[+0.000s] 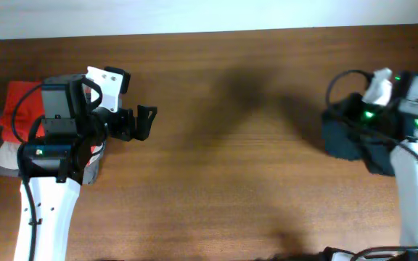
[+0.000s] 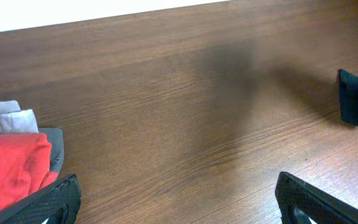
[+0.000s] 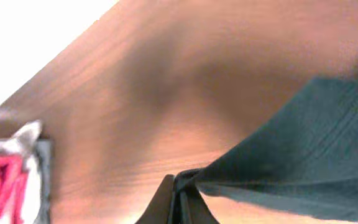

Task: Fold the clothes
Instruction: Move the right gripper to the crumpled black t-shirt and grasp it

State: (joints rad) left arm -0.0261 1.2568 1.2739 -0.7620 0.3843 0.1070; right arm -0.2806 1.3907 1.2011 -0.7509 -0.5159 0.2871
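I should keep pulling the black clothes (image 1: 341,139) in my right gripper's fingers toward the table's middle (image 1: 263,123), because that open wood is clear, and let go of them there.
The clothes (image 1: 342,136), a black soft garment, lie bunched at the table's right side, partly under my right arm. In the right wrist view my right gripper (image 3: 180,200) is shut, pinching a fold of the dark fabric (image 3: 303,143), which stretches away to the right above the wood. My left gripper (image 2: 182,208) stands wide open over bare table at the left, with nothing between its fingers (image 2: 53,202). From the left wrist view the black clothes (image 2: 356,102) show far off at the right edge. No logo is visible.
A stack of folded garments sits at the left edge beside my left arm, with a red one (image 1: 19,109) on top and grey and pale ones (image 2: 5,118) under it. Brown wooden table (image 1: 223,145) stretches between the two arms.
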